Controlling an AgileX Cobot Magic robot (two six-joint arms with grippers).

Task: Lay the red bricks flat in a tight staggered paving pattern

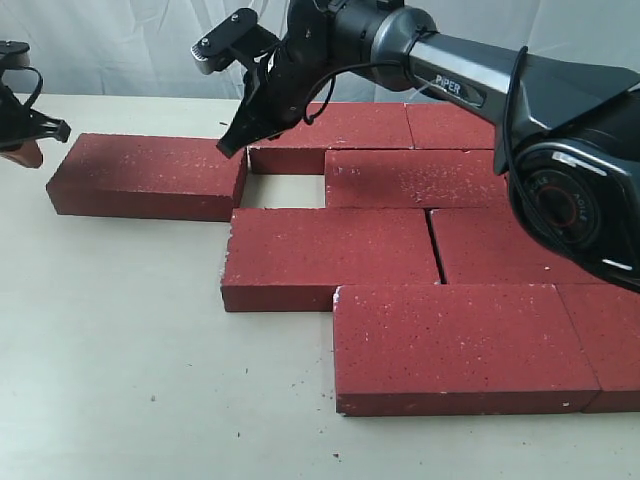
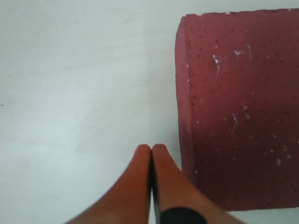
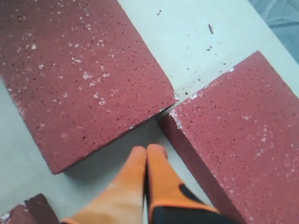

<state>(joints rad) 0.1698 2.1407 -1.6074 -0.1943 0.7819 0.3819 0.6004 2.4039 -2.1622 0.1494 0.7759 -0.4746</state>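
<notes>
Next, I push the loose brick toward the front from behind with my left gripper before closing the gap, because the loose brick's back corner (image 3: 173, 99) touches the back-row brick.
Several dark-red bricks lie flat in staggered rows at the right, among them a front brick (image 1: 455, 345) and a third-row brick (image 1: 330, 255). One loose brick (image 1: 140, 175) (image 2: 238, 112) (image 3: 79, 70) lies apart at the left. A small bare gap (image 1: 285, 188) separates it from the back-row brick (image 1: 330, 135) (image 3: 243, 135). My right gripper (image 1: 232, 145) (image 3: 147, 150) is shut and empty, its tips over that gap between the two bricks' corners. My left gripper (image 1: 25, 150) (image 2: 151, 148) is shut and empty, just off the loose brick's left end.
The pale table (image 1: 130, 350) stretches to the left and front of the bricks. Small crumbs (image 1: 300, 385) lie near the front brick. A grey curtain (image 1: 100, 40) hangs behind the table. The right arm's black joint (image 1: 575, 190) hangs over the right bricks.
</notes>
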